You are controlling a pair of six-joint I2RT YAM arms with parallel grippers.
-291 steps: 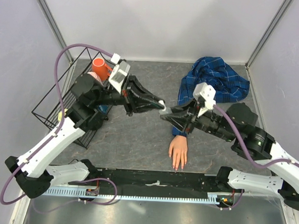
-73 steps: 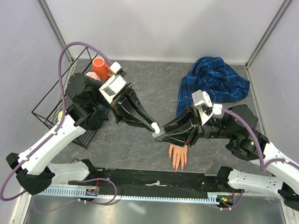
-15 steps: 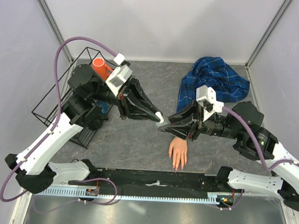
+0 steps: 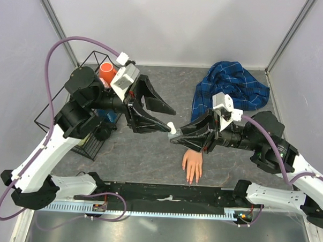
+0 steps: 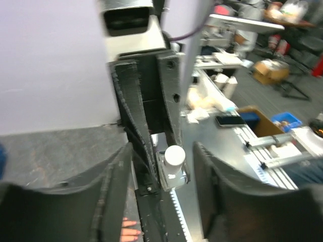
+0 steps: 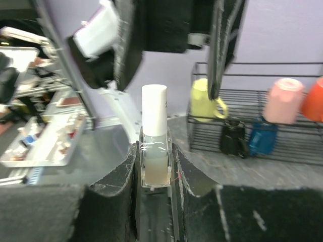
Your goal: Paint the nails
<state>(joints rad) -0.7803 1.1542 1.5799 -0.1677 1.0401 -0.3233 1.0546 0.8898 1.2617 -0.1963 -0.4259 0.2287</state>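
The white cap stands free beyond the fingers of the robot's right gripper, so the left gripper should keep moving toward the cap until its fingers close around it.
The pale mannequin hand lies palm down near the front rail, its nails pointing at the rail. Its fingertips peek in at the bottom of the left wrist view. My right gripper is shut on a small clear bottle with a white cap, held just above and left of the hand. My left gripper is open, its fingers straddling the cap without touching it.
A black wire rack at the left holds an orange cup, a yellow mug, a pink cup and a blue item. The blue plaid sleeve is bunched at the back right. A black rail runs along the front.
My left gripper, earlier closed on the bottle's white cap, has opened and its fingers stand apart from the cap. The right gripper still holds the bottle in nearly the same place.
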